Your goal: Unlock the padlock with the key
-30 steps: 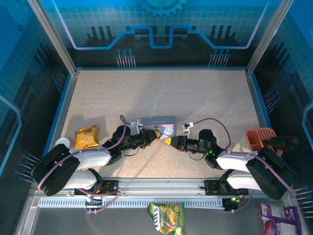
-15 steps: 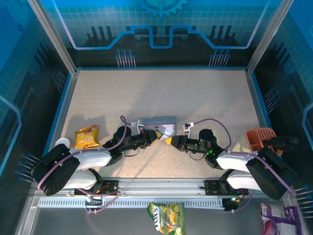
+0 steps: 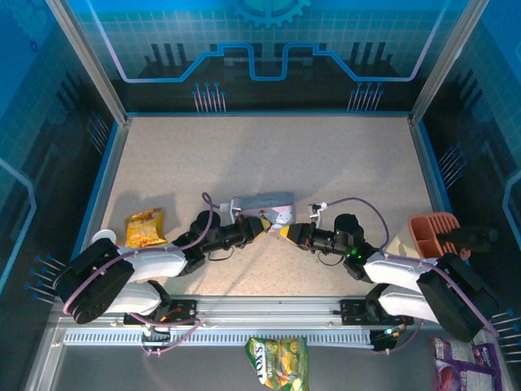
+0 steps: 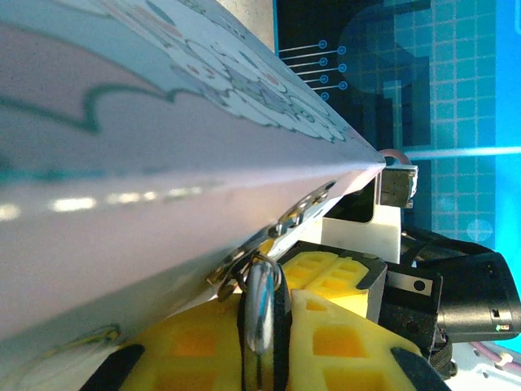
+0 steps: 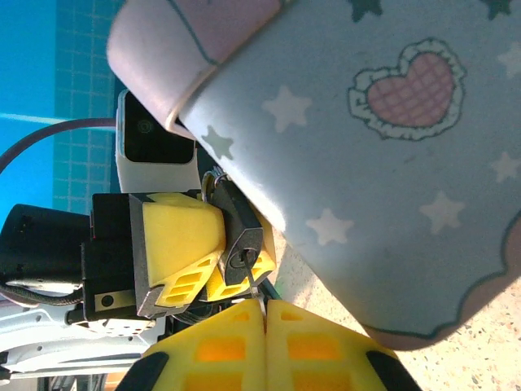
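The key's blade slopes from the robot's right gripper and sits only shallow at the keyhole, so the robot should back away and take a new grip on the key with its left gripper.
The padlock (image 5: 241,257) is a small dark block, its silvery shackle (image 4: 262,244) hooked through the hasp of the pale blue cartoon tin (image 3: 264,202). My left gripper (image 3: 262,226) is shut on the padlock (image 4: 262,318), its yellow fingers (image 5: 181,232) clamping the body from both sides. My right gripper (image 5: 264,314) is shut on the key (image 5: 253,285), whose thin silver blade reaches up into the keyhole. Both grippers meet tip to tip just in front of the tin; the right gripper (image 3: 285,231) comes in from the right.
An orange snack packet (image 3: 145,227) lies at the left. A terracotta holder (image 3: 431,230) stands at the right edge. A green snack bag (image 3: 277,362) and a purple packet (image 3: 460,366) lie below the front rail. The tin (image 5: 366,163) looms close over both grippers.
My right gripper has edged slightly to the right, away from the padlock, with the key. The left gripper and tin have barely shifted.
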Available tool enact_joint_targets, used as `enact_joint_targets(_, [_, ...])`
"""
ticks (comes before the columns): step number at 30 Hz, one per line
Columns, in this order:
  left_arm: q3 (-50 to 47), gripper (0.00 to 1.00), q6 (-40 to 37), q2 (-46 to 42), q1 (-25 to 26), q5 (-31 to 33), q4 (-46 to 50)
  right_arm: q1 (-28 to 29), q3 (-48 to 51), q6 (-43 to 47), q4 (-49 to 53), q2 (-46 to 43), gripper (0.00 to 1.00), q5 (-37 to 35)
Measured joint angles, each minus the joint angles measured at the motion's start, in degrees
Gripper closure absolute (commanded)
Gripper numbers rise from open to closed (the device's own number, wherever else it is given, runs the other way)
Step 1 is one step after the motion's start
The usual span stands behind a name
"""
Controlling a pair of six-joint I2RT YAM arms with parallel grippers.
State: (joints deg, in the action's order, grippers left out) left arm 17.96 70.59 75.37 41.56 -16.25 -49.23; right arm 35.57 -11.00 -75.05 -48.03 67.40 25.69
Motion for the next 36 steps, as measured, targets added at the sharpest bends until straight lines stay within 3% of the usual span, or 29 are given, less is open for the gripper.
enact_joint_targets(13, [0.9,1.00,0.0,2.3,1.0,4.8,-0.5,2.7,0.0,-0.1,-2.4,3.3,1.00,-5.7])
enact_joint_targets(24, [2.7,1.00,1.2,3.4,3.2,4.9,-2.1,5.7,-0.3,-0.2,-6.1,5.6,1.00,-4.4])
enact_joint_targets(30, [2.9,1.00,0.9,2.5,4.1,3.1,-1.2,1.1,0.2,1.3,-1.2,-0.3,1.00,-4.9])
enact_joint_targets(36, [3.3,1.00,-3.2,-2.1,4.2,3.4,7.2,-0.9,0.2,4.6,7.3,-8.9,1.00,-6.0])
